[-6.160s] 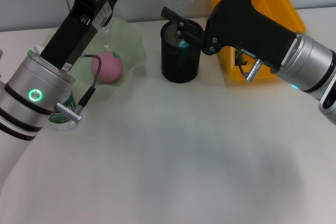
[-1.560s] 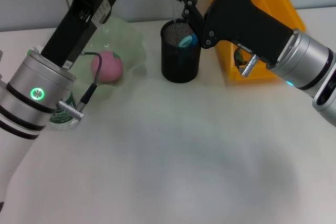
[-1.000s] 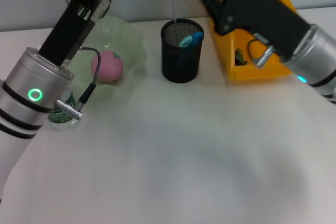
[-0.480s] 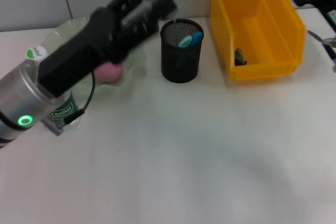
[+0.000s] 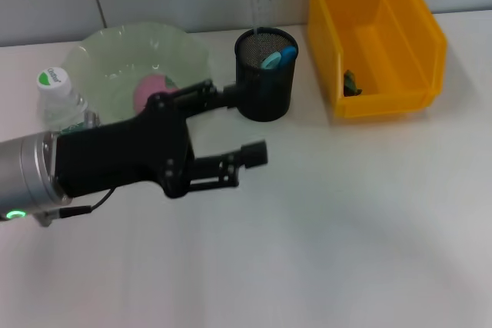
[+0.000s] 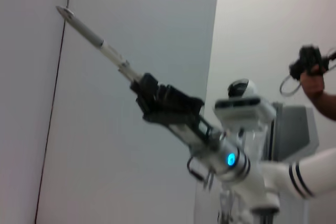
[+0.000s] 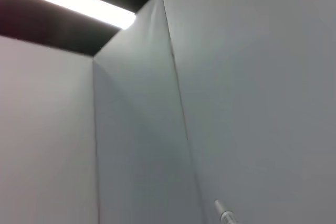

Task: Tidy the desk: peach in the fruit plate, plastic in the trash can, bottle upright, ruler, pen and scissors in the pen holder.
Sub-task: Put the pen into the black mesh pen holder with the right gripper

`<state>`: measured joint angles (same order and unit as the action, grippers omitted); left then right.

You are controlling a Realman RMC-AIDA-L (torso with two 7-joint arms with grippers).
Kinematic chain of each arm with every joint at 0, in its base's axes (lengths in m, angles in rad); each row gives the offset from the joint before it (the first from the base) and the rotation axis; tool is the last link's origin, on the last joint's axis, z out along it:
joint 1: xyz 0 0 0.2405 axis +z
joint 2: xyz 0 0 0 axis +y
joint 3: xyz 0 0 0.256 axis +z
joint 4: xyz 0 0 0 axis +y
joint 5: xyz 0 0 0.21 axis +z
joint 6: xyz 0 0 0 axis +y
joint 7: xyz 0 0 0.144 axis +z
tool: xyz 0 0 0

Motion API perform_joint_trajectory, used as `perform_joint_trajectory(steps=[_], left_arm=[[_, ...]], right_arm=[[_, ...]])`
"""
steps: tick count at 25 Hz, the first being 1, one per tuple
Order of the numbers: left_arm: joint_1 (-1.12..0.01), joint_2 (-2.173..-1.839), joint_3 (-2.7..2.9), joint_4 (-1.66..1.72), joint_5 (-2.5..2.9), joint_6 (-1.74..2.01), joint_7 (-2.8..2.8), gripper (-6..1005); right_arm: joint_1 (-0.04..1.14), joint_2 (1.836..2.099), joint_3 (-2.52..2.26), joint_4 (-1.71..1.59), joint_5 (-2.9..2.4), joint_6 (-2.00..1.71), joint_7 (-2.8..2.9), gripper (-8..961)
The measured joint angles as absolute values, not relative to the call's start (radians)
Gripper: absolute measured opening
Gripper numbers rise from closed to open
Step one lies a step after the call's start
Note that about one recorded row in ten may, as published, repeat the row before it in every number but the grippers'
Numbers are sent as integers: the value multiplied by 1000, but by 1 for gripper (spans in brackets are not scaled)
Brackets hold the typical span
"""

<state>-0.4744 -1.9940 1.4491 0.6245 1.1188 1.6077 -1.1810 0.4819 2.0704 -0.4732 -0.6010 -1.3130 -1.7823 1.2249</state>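
Note:
The robot's right gripper is raised and the pen's loose end [image 6: 79,23] points up at a slant in it, so the robot should tilt the pen down and lower it into the black mesh pen holder [image 5: 266,42].
My left gripper [image 5: 234,124] hangs open and empty low over the table, just in front of the black mesh pen holder [image 5: 265,90]. A clear ruler [image 5: 261,4] and blue scissors handles [image 5: 277,57] stick out of the holder. The pink peach [image 5: 150,90] lies in the green fruit plate [image 5: 115,55]. The bottle [image 5: 58,101] stands upright at the far left. A scrap of plastic [image 5: 350,81] lies in the yellow bin [image 5: 419,36]. The right arm is out of the head view. In the left wrist view my right gripper [image 6: 140,83] is raised high, shut on the pen [image 6: 97,39].
The left forearm [image 5: 115,163] lies across the table's left side, close to the plate and the bottle. A grey wall runs behind the desk. A pen tip [image 7: 223,214] shows in the right wrist view against the wall.
The left arm swung down from high over the plate to low in front of the pen holder. The right arm lifted up and right out of the head view.

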Motion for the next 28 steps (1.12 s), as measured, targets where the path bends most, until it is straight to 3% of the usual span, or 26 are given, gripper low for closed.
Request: perform_joint_trajectory(steps=[7, 16, 28], left_arm=[[-449, -1995, 1402, 651, 1238, 1613, -1208, 813], [-421, -2021, 1323, 683, 1364, 1607, -1219, 813], [-423, -2022, 1313, 679, 1397, 1605, -1220, 813]], right_arm=[[490, 2040, -474, -832, -1469, -1771, 1490, 127], [590, 1998, -483, -1054, -1684, -1786, 1770, 127], [703, 1960, -484, -1253, -1877, -1824, 2061, 129]])
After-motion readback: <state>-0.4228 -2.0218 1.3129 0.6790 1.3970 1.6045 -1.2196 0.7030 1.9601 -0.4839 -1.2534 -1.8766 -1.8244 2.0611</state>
